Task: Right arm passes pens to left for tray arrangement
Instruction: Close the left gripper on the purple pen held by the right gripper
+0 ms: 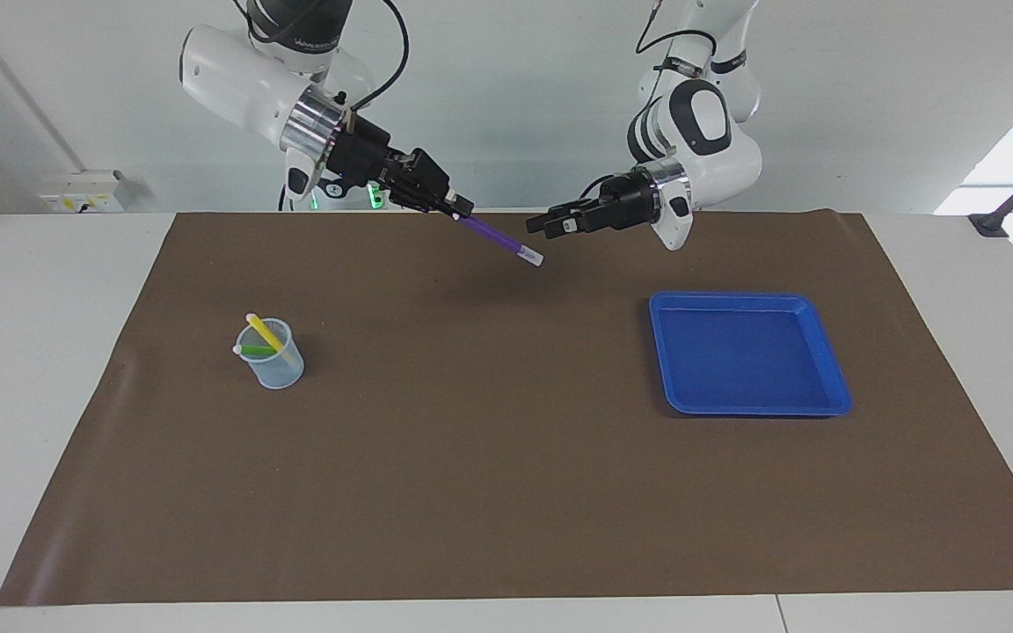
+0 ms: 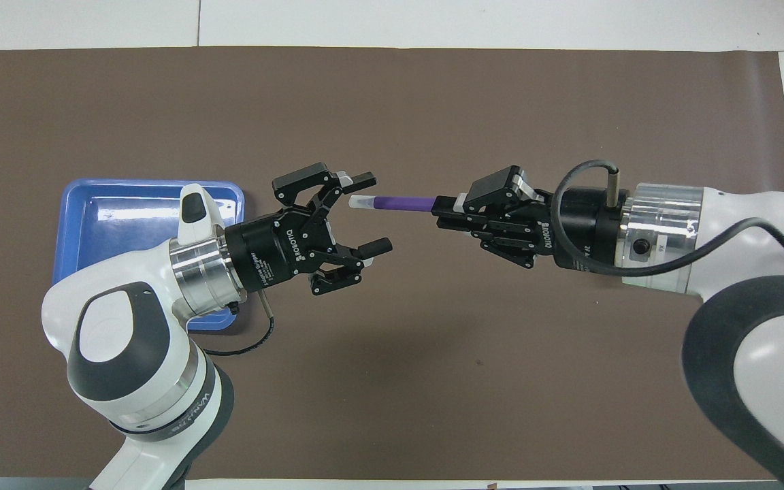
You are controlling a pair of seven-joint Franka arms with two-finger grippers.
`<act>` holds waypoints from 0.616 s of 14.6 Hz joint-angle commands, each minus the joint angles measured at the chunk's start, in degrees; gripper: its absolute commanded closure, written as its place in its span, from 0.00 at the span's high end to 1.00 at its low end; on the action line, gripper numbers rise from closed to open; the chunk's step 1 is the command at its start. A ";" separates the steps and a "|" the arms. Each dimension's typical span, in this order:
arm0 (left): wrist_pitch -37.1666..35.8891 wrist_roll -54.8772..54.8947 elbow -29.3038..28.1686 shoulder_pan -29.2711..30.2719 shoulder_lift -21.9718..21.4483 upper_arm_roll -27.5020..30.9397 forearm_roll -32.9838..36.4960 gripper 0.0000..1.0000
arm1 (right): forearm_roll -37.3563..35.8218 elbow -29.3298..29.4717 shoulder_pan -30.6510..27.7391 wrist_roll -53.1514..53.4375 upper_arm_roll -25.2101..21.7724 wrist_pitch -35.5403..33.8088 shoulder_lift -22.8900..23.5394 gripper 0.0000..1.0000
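Only the purple pen's pale tip (image 2: 361, 201) reaches my left gripper's gap (image 2: 373, 217). Next, I push the pen farther in with my right gripper and steady it for my left gripper.
My right gripper (image 1: 461, 208) is shut on the purple pen (image 1: 499, 238) and holds it out over the middle of the brown mat; both show in the overhead view too, the gripper (image 2: 444, 206) and the pen (image 2: 399, 203). My left gripper (image 1: 548, 226) is open and points at the pen. From overhead the pen's pale tip lies at the gap of the left gripper (image 2: 373, 212); in the facing view the tip is just below its fingertips, apart. The yellow pen (image 1: 264, 332) and green pen (image 1: 254, 350) stand in a clear cup (image 1: 278, 362). The blue tray (image 1: 748, 409) is empty.
The brown mat (image 1: 506, 492) covers the table. The cup stands toward the right arm's end and is hidden under the right arm in the overhead view. The tray (image 2: 92, 197) lies toward the left arm's end, partly under the left arm.
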 commanded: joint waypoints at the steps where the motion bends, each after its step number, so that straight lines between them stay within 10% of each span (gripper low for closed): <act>1: 1.36 -0.63 1.00 -1.01 1.37 -0.25 2.72 0.89 | 1.34 -0.19 1.78 1.37 -0.12 2.76 -0.18 0.00; 9: -1.63 -3.08 1.08 1.01 0.76 0.01 2.81 0.72 | 1.16 -0.19 1.78 1.72 -0.03 2.77 -0.09 0.00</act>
